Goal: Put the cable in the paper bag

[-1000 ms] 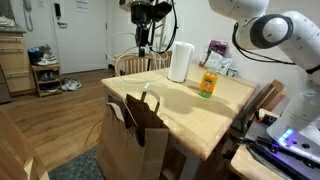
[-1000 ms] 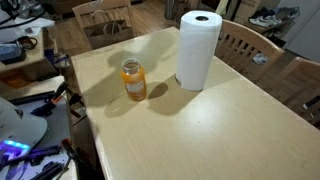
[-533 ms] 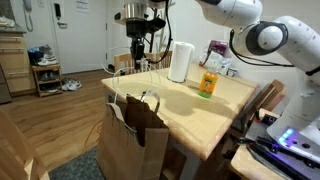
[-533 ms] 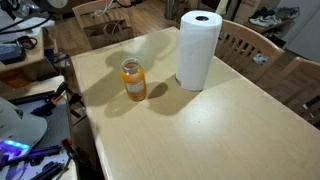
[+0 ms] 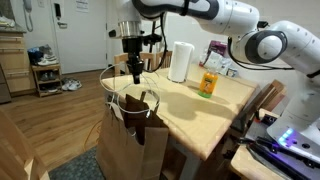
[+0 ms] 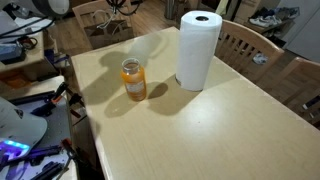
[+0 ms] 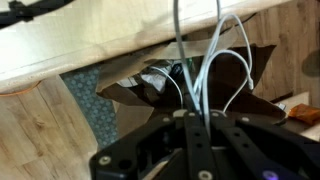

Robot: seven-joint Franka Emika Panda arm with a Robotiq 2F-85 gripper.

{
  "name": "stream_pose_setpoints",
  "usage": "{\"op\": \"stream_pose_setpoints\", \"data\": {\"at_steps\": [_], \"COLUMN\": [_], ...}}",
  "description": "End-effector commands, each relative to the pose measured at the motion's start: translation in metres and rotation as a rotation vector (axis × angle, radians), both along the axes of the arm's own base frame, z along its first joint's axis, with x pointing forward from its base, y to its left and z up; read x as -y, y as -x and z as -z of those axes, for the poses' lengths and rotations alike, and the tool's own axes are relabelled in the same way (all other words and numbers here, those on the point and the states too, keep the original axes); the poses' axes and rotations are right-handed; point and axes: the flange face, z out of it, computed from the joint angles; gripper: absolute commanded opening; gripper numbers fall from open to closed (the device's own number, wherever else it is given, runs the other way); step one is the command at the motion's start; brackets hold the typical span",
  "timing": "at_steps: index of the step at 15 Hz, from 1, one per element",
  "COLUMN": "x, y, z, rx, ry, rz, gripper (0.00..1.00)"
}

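The white cable's loops spread past the paper bag's rim, so next I turn my gripper in line with the bag's opening point(image 5: 137, 116) and lower it inside before opening.
The brown paper bag point(image 5: 132, 135) stands on a chair against the table's near corner, mouth open. My gripper point(image 5: 134, 75) hangs right above that mouth, shut on the thin white cable point(image 5: 112, 85), whose loops dangle from the fingers down to the bag's opening. In the wrist view the closed fingers point(image 7: 198, 122) pinch several cable strands point(image 7: 208, 62) that run down into the open bag point(image 7: 160, 88), with part of the cable inside it. The other exterior view also shows the bag and cable.
On the wooden table point(image 5: 190, 110) stand a paper towel roll point(image 5: 181, 62) and an orange bottle point(image 5: 208, 84), both also in the other exterior view point(image 6: 198, 50) point(image 6: 133, 80). Wooden chairs point(image 5: 136, 62) stand around the table. The chair's patterned seat shows beside the bag.
My gripper has moved down with the cable, from higher above the bag to just over its mouth. The loops now reach the bag.
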Motion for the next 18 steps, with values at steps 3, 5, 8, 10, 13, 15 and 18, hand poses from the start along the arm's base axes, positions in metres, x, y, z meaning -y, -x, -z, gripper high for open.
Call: {"op": "stream_pose_setpoints", "data": {"at_steps": [3, 5, 8, 10, 13, 15, 18], "x": [-0.013, -0.016, -0.011, -0.006, 0.002, 0.004, -0.002], "y": [0.001, 0.004, 0.005, 0.002, -0.004, -0.008, -0.006], "z": [0.049, 0.066, 0.093, 0.103, 0.087, 0.067, 0.043], "rx": [0.053, 0.055, 0.034, 0.060, 0.134, 0.207, 0.280], "ry": [0.044, 0.066, 0.110, 0.171, 0.260, 0.314, 0.346], "rz": [-0.078, -0.103, -0.081, -0.062, -0.057, -0.048, -0.040], "gripper": [0.02, 0.02, 0.02, 0.02, 0.02, 0.02, 0.02]}}
